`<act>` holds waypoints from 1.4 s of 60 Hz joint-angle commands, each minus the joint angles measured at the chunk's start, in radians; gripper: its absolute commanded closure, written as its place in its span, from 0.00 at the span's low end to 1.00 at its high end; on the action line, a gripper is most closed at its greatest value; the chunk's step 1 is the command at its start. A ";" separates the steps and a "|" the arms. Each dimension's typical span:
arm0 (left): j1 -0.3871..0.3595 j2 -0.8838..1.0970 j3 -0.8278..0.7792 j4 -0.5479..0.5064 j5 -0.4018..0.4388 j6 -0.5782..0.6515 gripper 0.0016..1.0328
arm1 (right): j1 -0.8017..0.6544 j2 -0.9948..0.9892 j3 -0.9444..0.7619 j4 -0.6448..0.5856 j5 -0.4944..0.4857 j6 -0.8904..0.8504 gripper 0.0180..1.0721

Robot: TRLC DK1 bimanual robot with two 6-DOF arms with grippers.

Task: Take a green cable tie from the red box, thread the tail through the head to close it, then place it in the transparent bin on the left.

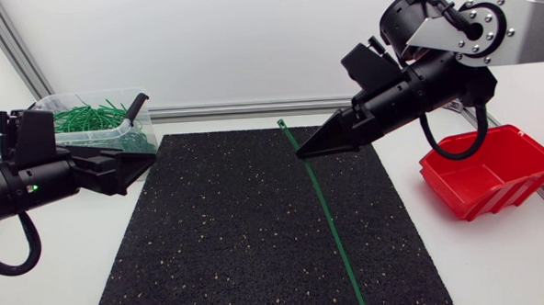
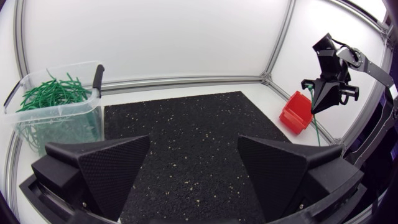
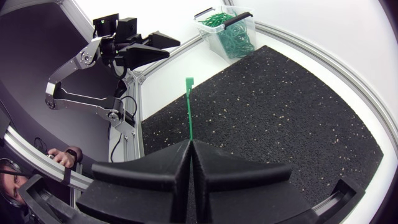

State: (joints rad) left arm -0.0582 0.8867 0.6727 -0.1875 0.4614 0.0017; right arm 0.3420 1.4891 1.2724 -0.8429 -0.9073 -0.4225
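Note:
The thin cable tie curves gently (image 1: 319, 189), so the green cable tie (image 1: 338, 240) should bend into a smooth hanging loop when I bring its tail to its head.
My right gripper (image 1: 301, 153) hangs over the black mat (image 1: 230, 237), shut on a long green cable tie (image 1: 325, 210). The tie's short end with the head sticks out past the fingertips, and its long tail slants down toward the mat's front edge. In the right wrist view the tie (image 3: 189, 112) rises straight out from between the closed fingers (image 3: 189, 146). My left gripper (image 1: 130, 168) is open and empty at the mat's left edge, in front of the transparent bin (image 1: 122, 137). The red box (image 1: 489, 171) sits at the right, beyond the mat.
The transparent bin (image 2: 93, 68) holds several green ties and has a black handle on its rim. The red box (image 2: 295, 112) stands below my right arm, near the table's right frame rail. An aluminium frame runs along the table's back edge.

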 commanded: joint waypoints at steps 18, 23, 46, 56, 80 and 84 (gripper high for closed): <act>-0.054 0.173 0.145 0.066 0.275 0.024 0.05 | 0.068 0.034 -0.107 0.205 -0.084 0.160 0.95; -0.055 0.248 0.191 0.042 0.425 0.011 0.05 | 0.078 0.037 -0.125 0.243 -0.087 0.185 0.95; -0.146 0.357 0.226 0.143 0.583 -0.052 0.05 | 0.077 -0.032 -0.225 0.476 -0.111 0.341 0.95; -0.193 0.374 0.217 0.229 0.626 -0.106 0.04 | 0.071 -0.041 -0.265 0.584 -0.113 0.407 0.95; -0.292 0.498 0.215 0.488 0.674 -0.292 0.06 | 0.065 -0.085 -0.329 0.723 -0.143 0.522 0.94; -0.305 0.515 0.220 0.499 0.675 -0.299 0.06 | 0.060 -0.085 -0.331 0.725 -0.159 0.527 0.94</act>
State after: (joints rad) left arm -0.3443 1.3739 0.8650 0.2855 1.1217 -0.2489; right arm 0.4107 1.4185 0.9668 -0.1295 -1.0485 0.0788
